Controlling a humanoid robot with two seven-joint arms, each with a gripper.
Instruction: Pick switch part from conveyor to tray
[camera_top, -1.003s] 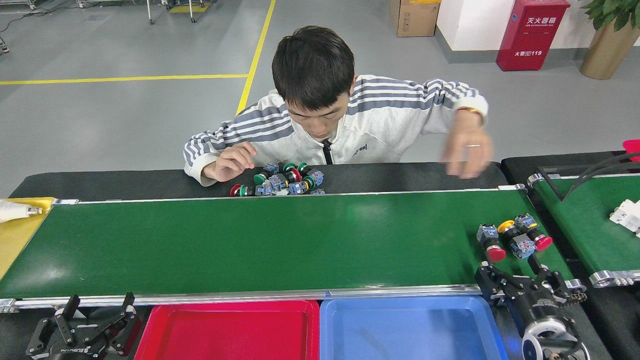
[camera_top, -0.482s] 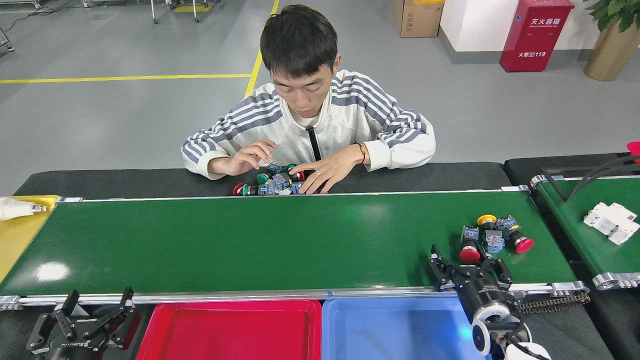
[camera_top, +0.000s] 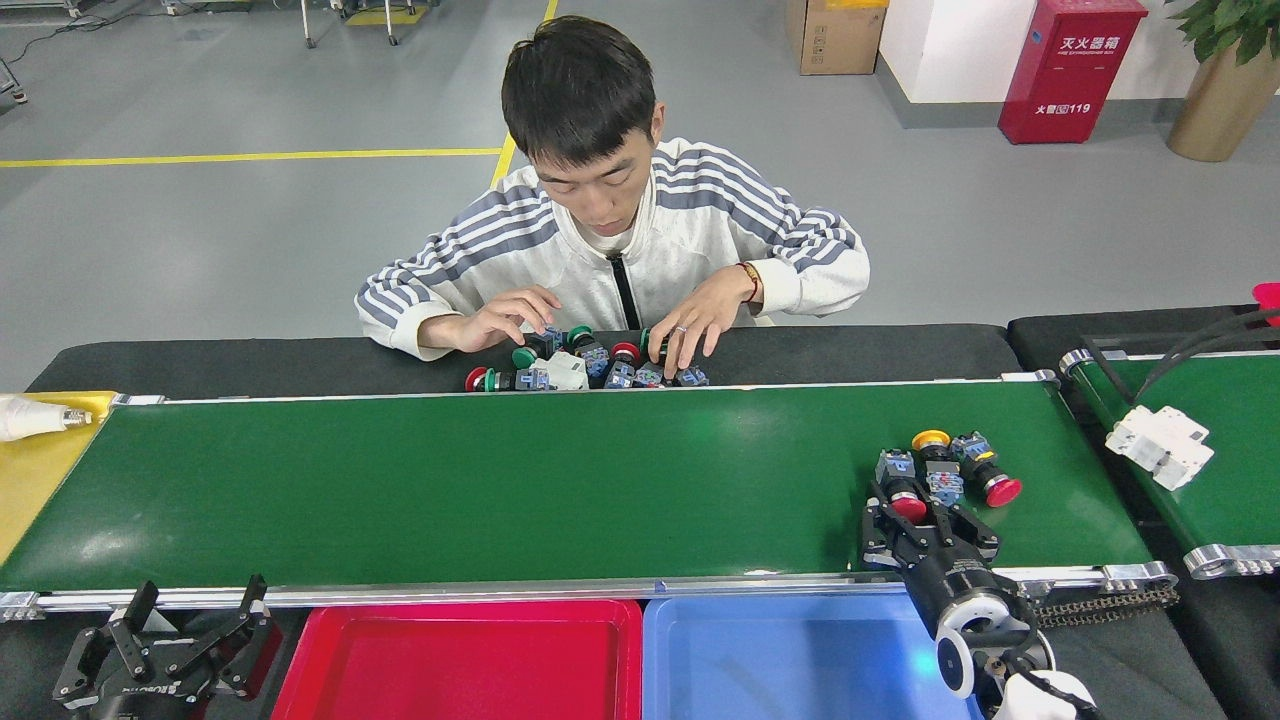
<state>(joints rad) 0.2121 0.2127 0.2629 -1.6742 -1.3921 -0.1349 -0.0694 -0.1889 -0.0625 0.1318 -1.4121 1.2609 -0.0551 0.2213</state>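
Note:
My left gripper should expect the switch parts (camera_top: 944, 468) to ride toward it, because they are crowded together on the green conveyor near the other green belt (camera_top: 1226, 462).
Three switch parts lie close together on the right of the green conveyor (camera_top: 500, 490): one with a red cap (camera_top: 900, 485), one with a yellow cap (camera_top: 932, 442) and another red-capped one (camera_top: 990, 480). My right gripper (camera_top: 915, 515) reaches over the belt's near rail, with its fingers on either side of the nearest red-capped part. Whether they touch it I cannot tell. My left gripper (camera_top: 195, 625) hangs open below the belt's near left rail, holding nothing. A red tray (camera_top: 460, 665) and a blue tray (camera_top: 800, 665) sit side by side below the belt.
A person sits across the belt with both hands in a pile of switch parts (camera_top: 580, 365) on the black table. A second green belt (camera_top: 1235, 480) at right carries a white part (camera_top: 1160, 445). A white bulb (camera_top: 30, 418) lies on a yellow surface at far left.
The three switch parts have travelled left along the belt. My right gripper moved left and forward over the rail to the nearest red-capped part. The person's hand came back to the pile.

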